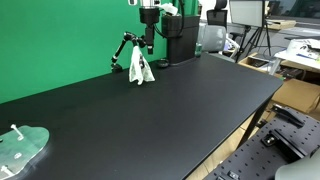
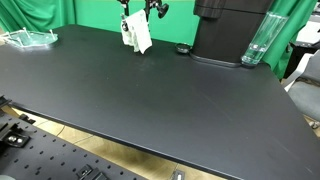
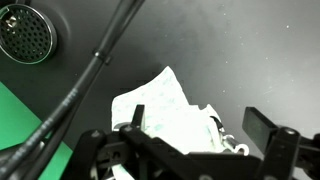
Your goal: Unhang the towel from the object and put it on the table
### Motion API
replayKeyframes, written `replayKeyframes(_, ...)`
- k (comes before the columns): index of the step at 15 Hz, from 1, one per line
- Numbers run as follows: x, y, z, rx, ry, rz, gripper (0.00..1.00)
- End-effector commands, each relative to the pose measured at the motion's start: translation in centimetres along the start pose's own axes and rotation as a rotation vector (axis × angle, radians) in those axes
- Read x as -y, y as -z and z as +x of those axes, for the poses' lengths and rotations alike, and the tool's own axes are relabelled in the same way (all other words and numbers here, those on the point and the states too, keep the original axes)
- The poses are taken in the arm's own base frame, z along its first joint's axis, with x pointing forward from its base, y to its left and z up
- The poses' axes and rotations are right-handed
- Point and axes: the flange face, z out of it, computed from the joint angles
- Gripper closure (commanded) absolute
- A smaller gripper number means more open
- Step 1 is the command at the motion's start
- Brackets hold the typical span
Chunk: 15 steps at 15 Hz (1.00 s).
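Note:
My gripper should keep going down to the hanging cloth [image 2: 138, 27] and close there, because the towel's upper fold [image 3: 192, 124] is still just beyond the tips of my open fingers.
A white towel [image 1: 140, 68] with a faint green print hangs from a small black stand [image 1: 122, 50] at the far side of the black table [image 1: 150, 120]. It shows in both exterior views [image 2: 138, 33]. My gripper [image 1: 147, 40] is just above the towel. In the wrist view the towel [image 3: 165, 110] lies between and below my two fingers, and the gripper [image 3: 200, 128] is open, with the left finger over the cloth and the right finger apart from it. A small metal hook shows by the towel's right edge.
A black machine [image 2: 225, 30] stands behind the towel, with a clear bottle [image 2: 257, 45] beside it. A small black disc [image 2: 182, 49] lies near the machine. A clear plastic tray [image 1: 20, 148] sits at the table's end. A green backdrop [image 1: 60, 40] stands behind.

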Motion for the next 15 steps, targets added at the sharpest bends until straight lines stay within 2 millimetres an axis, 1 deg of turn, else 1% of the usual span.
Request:
replayKeyframes(1,-0.5,-0.6,-0.3,-0.03,-0.002,-0.003,0.0)
replayKeyframes(4,-0.6,-1.5,-0.3,-0.03,0.006,0.006,0.0)
replayKeyframes(9,-0.2,-3.1,0.2,-0.012,0.038,0.019,0.0)
replayKeyframes(14,-0.4,-4.0,0.7,-0.042,0.05,-0.004,0.0)
replayKeyframes(15,-0.5,-4.0,0.8,-0.053,0.052,-0.012,0.25)
